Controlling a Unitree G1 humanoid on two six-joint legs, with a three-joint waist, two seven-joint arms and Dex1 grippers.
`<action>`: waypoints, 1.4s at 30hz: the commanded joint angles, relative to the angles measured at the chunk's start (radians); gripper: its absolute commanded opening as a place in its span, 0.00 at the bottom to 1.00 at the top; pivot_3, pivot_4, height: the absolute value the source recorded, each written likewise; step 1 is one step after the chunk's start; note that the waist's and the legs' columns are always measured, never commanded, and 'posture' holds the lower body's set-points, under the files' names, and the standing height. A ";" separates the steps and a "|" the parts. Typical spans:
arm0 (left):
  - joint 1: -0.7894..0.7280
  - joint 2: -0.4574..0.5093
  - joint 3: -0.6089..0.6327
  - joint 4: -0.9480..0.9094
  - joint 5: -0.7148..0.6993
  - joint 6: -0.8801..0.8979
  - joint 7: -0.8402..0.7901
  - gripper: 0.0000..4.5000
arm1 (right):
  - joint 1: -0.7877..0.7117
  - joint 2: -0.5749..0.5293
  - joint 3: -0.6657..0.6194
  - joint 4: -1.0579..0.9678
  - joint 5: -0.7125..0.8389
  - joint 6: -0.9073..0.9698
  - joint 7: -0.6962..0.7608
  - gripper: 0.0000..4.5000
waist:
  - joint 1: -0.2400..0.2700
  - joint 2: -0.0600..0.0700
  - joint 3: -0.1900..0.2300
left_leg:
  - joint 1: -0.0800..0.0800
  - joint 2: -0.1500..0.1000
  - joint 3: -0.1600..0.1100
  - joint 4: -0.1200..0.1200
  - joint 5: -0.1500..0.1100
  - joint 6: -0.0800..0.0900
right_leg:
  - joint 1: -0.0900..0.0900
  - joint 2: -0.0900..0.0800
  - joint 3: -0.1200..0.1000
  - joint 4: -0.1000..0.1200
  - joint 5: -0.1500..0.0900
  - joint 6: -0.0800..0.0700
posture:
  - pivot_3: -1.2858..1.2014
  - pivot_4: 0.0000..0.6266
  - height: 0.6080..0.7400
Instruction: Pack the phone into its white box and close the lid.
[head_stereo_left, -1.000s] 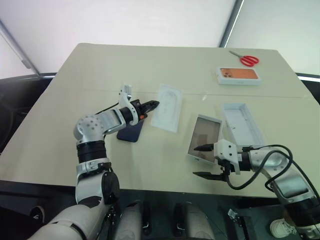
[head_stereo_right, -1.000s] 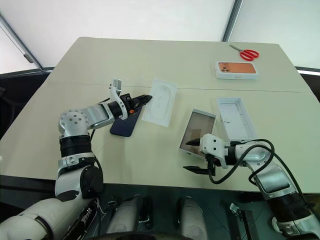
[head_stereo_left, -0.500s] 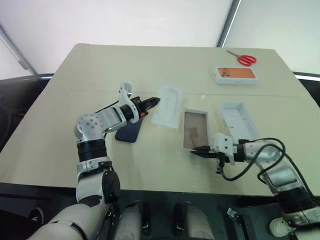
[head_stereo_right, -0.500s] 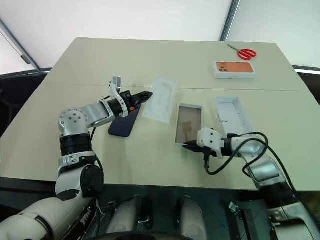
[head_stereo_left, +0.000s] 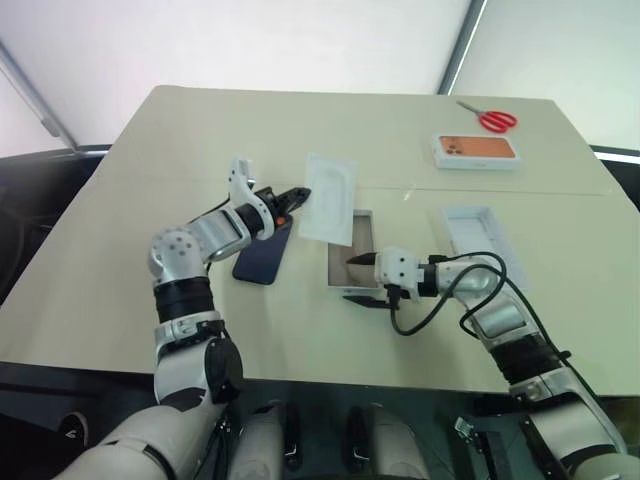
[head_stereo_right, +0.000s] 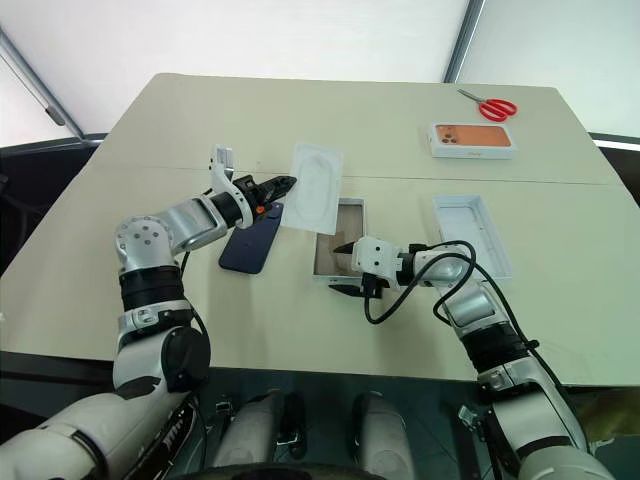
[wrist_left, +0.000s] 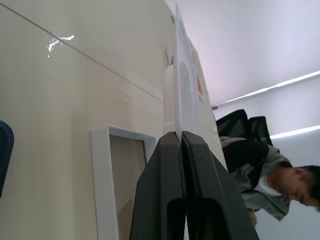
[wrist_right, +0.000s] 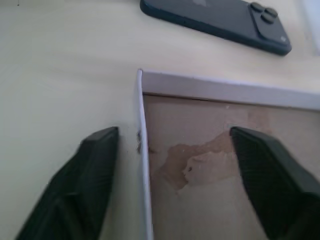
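A finger of my right gripper is over the white box's bottom (head_stereo_left: 347, 272). Next, my right gripper lifts out of the way before my left gripper places the flat white insert (head_stereo_left: 328, 200) there.
The dark navy phone (head_stereo_left: 265, 258) lies flat on the table left of centre. Just to its right sits the white box (head_stereo_left: 336, 268), its brownish floor bare. My right gripper (head_stereo_left: 359, 280) is open at the box's near end, one finger (wrist_right: 265, 165) over the floor and the other finger (wrist_right: 85, 170) outside the thin wall (wrist_right: 145, 165). The phone (wrist_right: 220, 22) lies beyond that wall. The lid (head_stereo_left: 485, 245) rests hollow side up further right. My left gripper (head_stereo_left: 292, 196) is shut on the edge of a flat white insert (head_stereo_left: 326, 185), held tilted above the table.
A white box with an orange phone picture (head_stereo_left: 477, 150) and red scissors (head_stereo_left: 497, 120) lie at the far right of the table. A person (wrist_left: 285, 180) is seated beyond the table in the left wrist view. Bare tabletop stretches along the near edge and far left.
My right gripper moved left, and the white box slid and turned with it until it lay beside the phone. The gripper shut midway and is open again. The insert tipped up in my left gripper.
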 joint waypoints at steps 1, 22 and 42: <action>0.020 -0.021 -0.034 -0.083 -0.015 -0.018 0.008 0.00 | -0.015 -0.037 -0.117 -0.073 0.096 0.054 -0.009 0.77 | -0.002 0.000 0.000 | 0.000 0.000 0.000 0.000 0.000 0.000 | 0.000 0.000 0.000 0.000 0.000 0.000 | 0.52 0.24 0.99; 0.127 -0.143 -0.162 -0.127 0.038 -0.035 0.086 0.00 | -0.007 -0.144 -0.211 0.042 0.062 -0.044 -0.034 0.77 | 0.002 0.000 0.000 | 0.000 0.000 0.000 0.000 0.000 0.000 | 0.000 0.000 0.000 0.000 0.000 0.000 | 0.52 0.24 0.99; 0.121 0.040 -0.235 -0.262 0.026 -0.075 -0.097 0.98 | -0.125 -0.013 -0.237 -0.002 0.147 0.096 -0.143 0.73 | -0.015 0.000 0.000 | 0.000 0.001 0.000 -0.001 0.000 -0.001 | -0.001 0.001 0.000 0.000 0.000 0.000 | 0.52 0.24 0.99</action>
